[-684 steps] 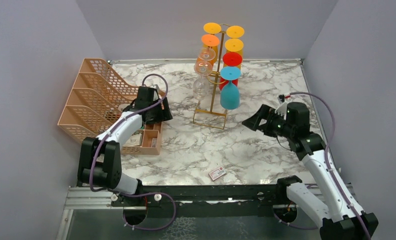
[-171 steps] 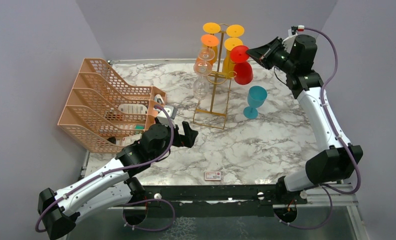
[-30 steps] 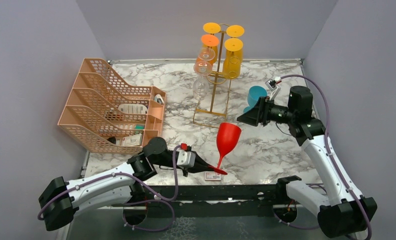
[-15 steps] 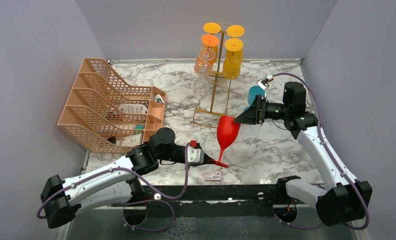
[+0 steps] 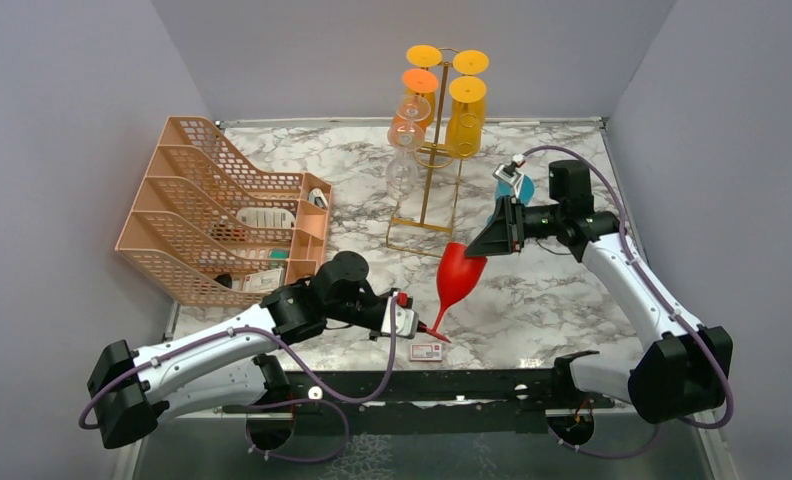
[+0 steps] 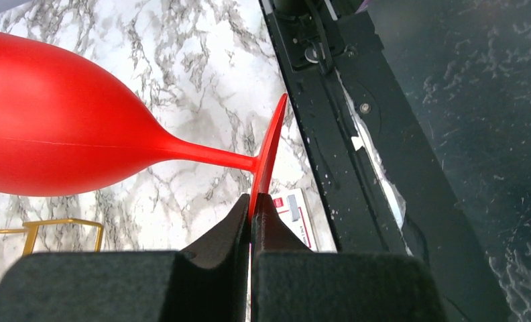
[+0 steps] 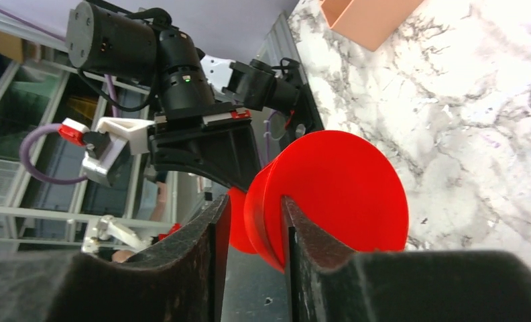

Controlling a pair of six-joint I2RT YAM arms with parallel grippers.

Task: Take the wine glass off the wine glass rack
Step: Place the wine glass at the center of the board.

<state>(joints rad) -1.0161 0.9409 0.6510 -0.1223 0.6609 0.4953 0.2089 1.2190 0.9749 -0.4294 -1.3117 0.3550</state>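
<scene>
My left gripper holds the red wine glass by its foot. Next, my right gripper grasps the red wine glass's rim and stands it beside the teal glass.
The red wine glass is off the gold wine glass rack and hangs tilted over the table's front middle. My left gripper is shut on the edge of its foot, pinching the thin red disc between the fingertips. My right gripper comes in from the right at the bowl's mouth. In the right wrist view its jaws straddle the rim, one finger inside the bowl, the other outside with a gap showing. Orange, yellow and clear glasses hang upside down on the rack.
A teal glass stands on the marble behind the right arm, partly hidden. A small white and red card lies by the front edge under the left gripper. The peach mesh organiser fills the left side.
The right gripper has moved left onto the red glass's rim and its jaws have narrowed. The left arm has moved toward the front and right, and its gripper has closed on the glass's foot.
</scene>
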